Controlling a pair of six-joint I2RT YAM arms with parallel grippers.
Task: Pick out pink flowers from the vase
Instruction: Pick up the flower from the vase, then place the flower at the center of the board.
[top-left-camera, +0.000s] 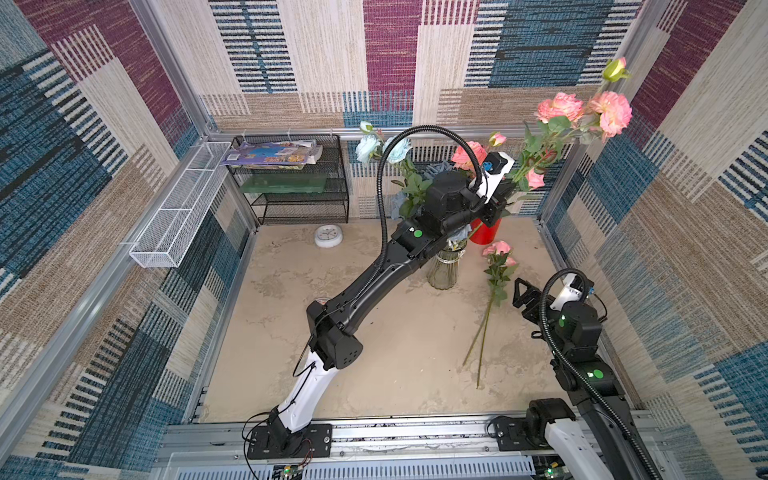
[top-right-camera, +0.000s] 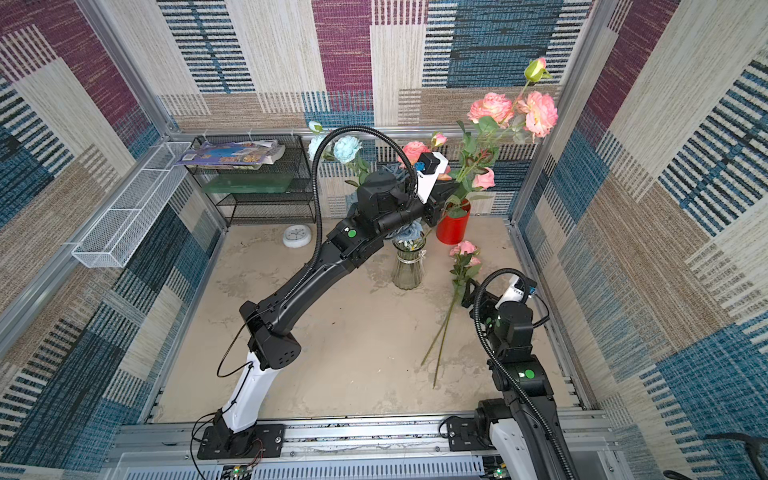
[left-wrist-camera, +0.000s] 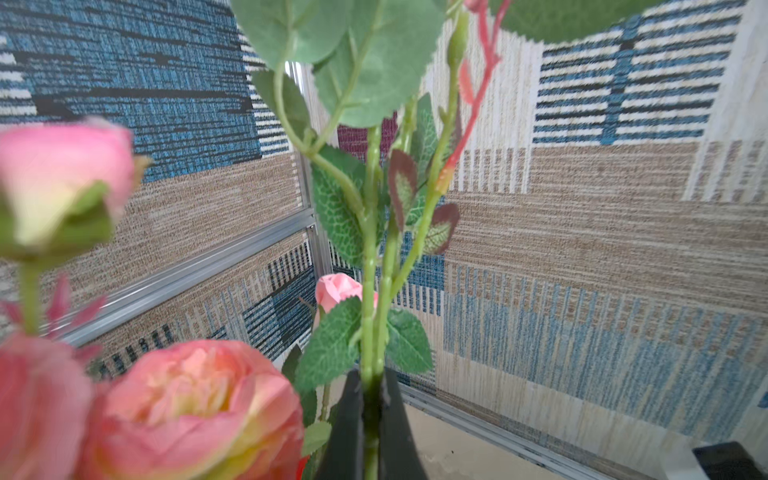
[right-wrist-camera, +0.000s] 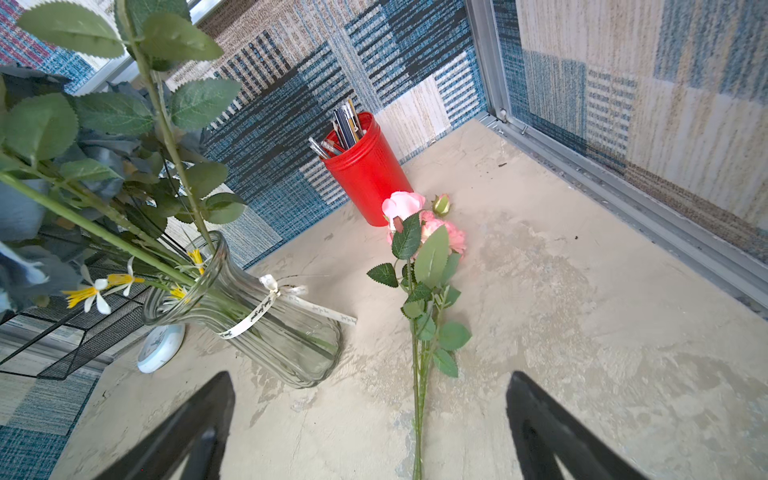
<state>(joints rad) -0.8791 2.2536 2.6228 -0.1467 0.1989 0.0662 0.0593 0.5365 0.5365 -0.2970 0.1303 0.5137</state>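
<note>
The robot's left gripper has hold of the pink flowers' stems (left-wrist-camera: 372, 332) above the red cup, so it needs to swing back and hand them to the right gripper beside the lying flowers (top-left-camera: 497, 272).
My left gripper (left-wrist-camera: 371, 399) is shut on the green stems of a bunch of pink flowers (top-left-camera: 559, 107) (top-right-camera: 490, 106). It holds them in the air over the red cup, up and to the right of the vase (top-left-camera: 444, 270) (top-right-camera: 408, 270) (right-wrist-camera: 266, 328). Another pink bloom (top-left-camera: 469, 156) shows behind the left wrist, its stem hidden. Two more pink flowers (top-left-camera: 498, 249) (right-wrist-camera: 415, 224) lie on the table right of the vase. My right gripper (top-left-camera: 521, 293) (right-wrist-camera: 370, 376) is open and empty, low over the table beside their stems.
Blue flowers (top-left-camera: 368, 147) and green leaves still stand in the vase. A red cup (top-left-camera: 485, 235) (right-wrist-camera: 368, 174) with pens stands behind it. A black mesh shelf (top-left-camera: 291, 183), a white wire basket (top-left-camera: 183, 212) and a small white clock (top-left-camera: 328, 236) sit at the back left.
</note>
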